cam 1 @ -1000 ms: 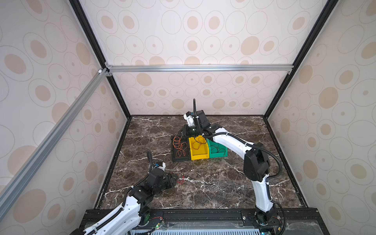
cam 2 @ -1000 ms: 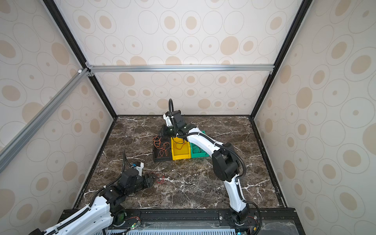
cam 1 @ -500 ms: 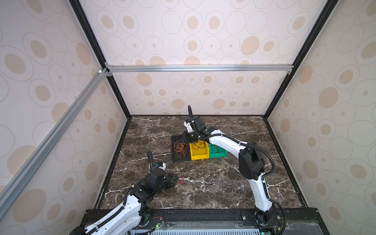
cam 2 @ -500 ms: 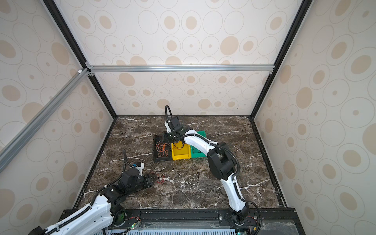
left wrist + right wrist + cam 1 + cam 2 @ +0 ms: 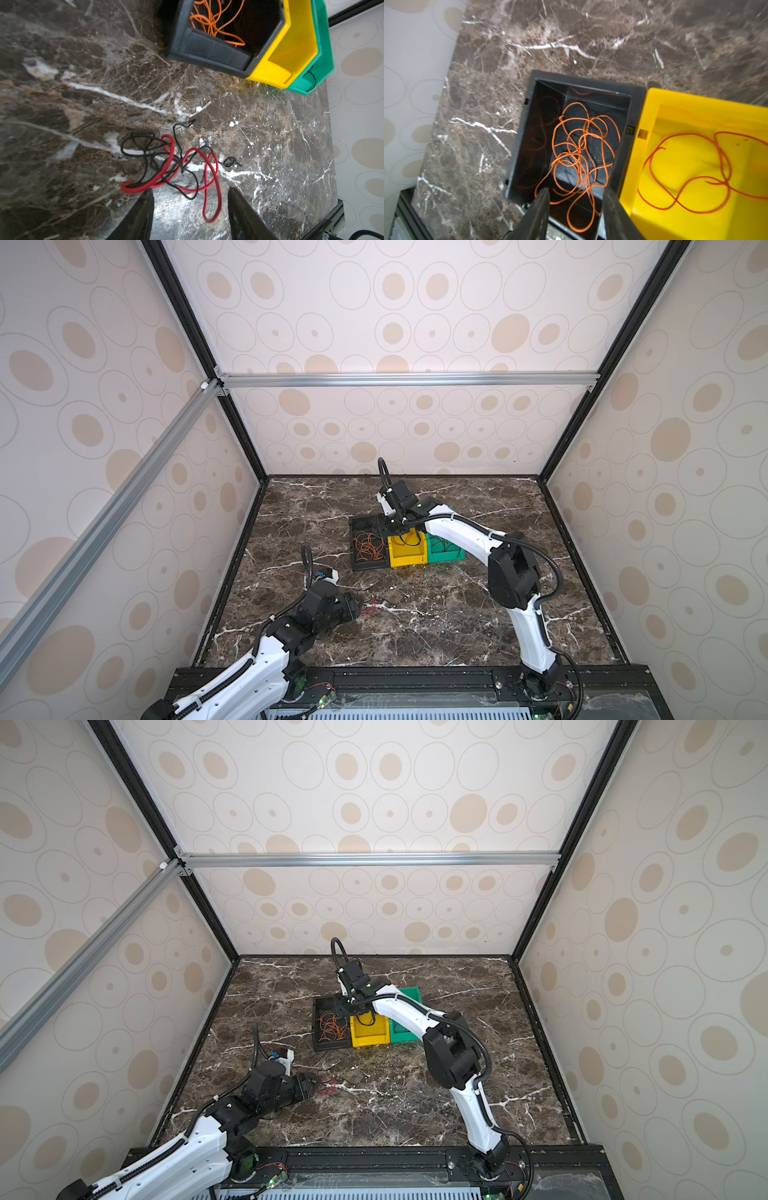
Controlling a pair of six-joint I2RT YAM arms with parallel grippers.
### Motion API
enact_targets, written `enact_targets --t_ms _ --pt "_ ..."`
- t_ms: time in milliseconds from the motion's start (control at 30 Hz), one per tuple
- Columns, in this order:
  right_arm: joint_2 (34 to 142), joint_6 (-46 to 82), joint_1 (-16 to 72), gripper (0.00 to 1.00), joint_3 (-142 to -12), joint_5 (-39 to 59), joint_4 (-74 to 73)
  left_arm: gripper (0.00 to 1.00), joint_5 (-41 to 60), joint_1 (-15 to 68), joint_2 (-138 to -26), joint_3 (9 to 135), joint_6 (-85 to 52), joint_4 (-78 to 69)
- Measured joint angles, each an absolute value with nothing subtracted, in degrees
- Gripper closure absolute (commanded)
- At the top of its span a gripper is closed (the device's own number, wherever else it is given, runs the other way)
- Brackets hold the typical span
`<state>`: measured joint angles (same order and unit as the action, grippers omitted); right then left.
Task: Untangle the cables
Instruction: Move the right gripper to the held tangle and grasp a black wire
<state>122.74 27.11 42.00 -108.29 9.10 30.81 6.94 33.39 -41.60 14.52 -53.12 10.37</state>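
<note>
The red cable's loops (image 5: 172,163) have black cables winding through them, so next my left gripper pinches the red cable (image 5: 218,196) while my right gripper comes over and pulls the black cables away.
A tangle of red and black cables (image 5: 176,166) lies on the marble floor, seen small in both top views (image 5: 371,608) (image 5: 328,1085). My left gripper (image 5: 190,199) is open just left of it, low over the floor, and one red loop reaches in between its fingers without touching them. My right gripper (image 5: 576,193) is open above the near end of the black bin (image 5: 636,108). A loose heap of orange cables (image 5: 581,153) lies in that bin. A red cable (image 5: 695,176) lies in the yellow bin (image 5: 652,99). A thin black cable (image 5: 310,79) shows in the green bin (image 5: 324,52).
The black bin (image 5: 370,566), yellow bin (image 5: 407,560) and green bin (image 5: 449,556) stand side by side mid-floor. Patterned walls close the floor (image 5: 457,614) on three sides, and a black frame rail runs along the front. The right arm arches over the green bin.
My right gripper has come down and toward the black bin and has gone from shut to open. The left arm and the red and black tangle have stayed put.
</note>
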Motion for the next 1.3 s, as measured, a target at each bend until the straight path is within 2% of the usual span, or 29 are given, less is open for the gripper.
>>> enact_targets --t_ms 333,567,733,933,1067,1300 --pt "109.01 26.65 42.02 0.56 -93.32 15.66 26.92 0.37 3.36 33.36 -44.77 21.63 -53.08 17.30" --pt "104.27 24.08 42.09 0.54 -78.52 22.13 24.12 0.38 1.98 32.73 -45.56 23.55 -52.66 19.86" --pt "103.35 22.92 42.76 0.54 -71.66 24.62 23.07 0.48 3.79 32.53 -46.46 23.57 -52.58 19.38" --pt "102.72 23.00 44.82 0.54 -68.18 26.37 20.18 0.53 5.93 33.34 -51.27 24.21 -52.56 18.50" --pt "102.72 23.05 46.35 0.54 -66.78 26.94 18.06 0.59 6.44 34.59 -54.11 24.49 -52.71 17.21" --pt "102.87 23.07 46.94 0.53 -64.77 27.62 15.88 0.90 6.96 36.25 -58.78 25.30 -53.01 15.62"
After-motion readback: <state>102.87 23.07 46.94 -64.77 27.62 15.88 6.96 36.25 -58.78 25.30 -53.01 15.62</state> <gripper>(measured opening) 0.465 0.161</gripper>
